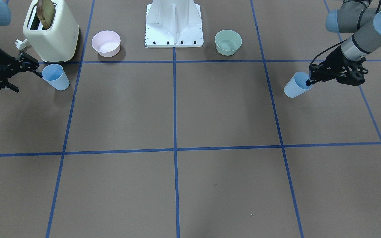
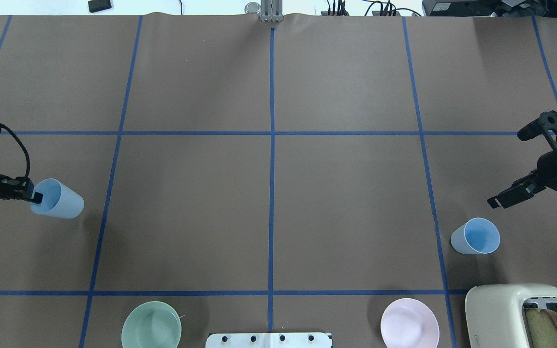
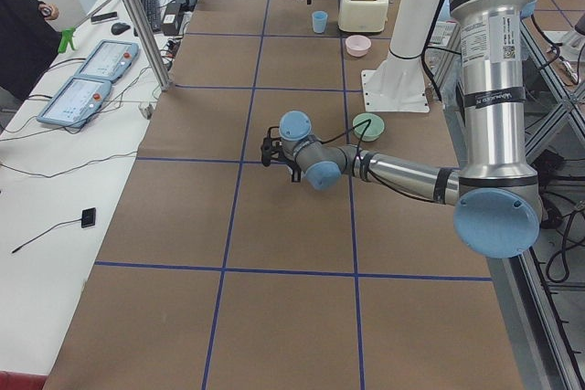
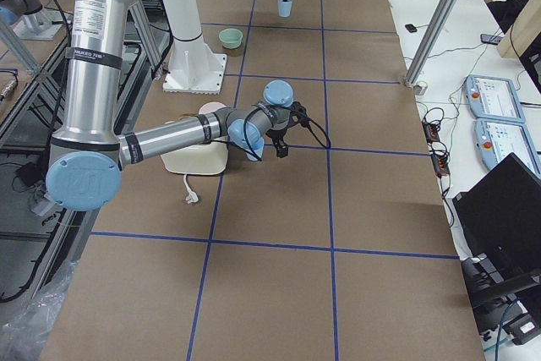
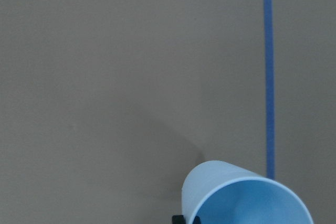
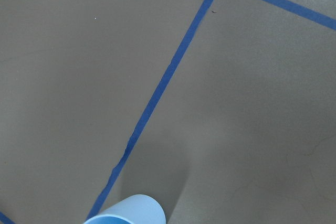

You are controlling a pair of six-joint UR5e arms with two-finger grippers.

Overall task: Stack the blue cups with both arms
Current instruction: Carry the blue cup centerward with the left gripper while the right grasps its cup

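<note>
The second blue cup gets narrower toward its base, so it will go down almost to its rim when I lower it into the other cup.
One blue cup hangs tilted from my left gripper, which is shut on its rim with one finger inside; it is at the table's left side in the overhead view, gripper beside it. The left wrist view shows this cup at the bottom edge. The second blue cup stands upright on the table near the toaster, also seen from overhead. My right gripper is open and empty just beside this cup, apart from it. The right wrist view shows the cup's top.
A cream toaster with a bread slice stands behind the second cup, its plug beside it. A pink bowl, the white pedestal and a green bowl line the robot's side. Blue tape lines cross the brown table.
</note>
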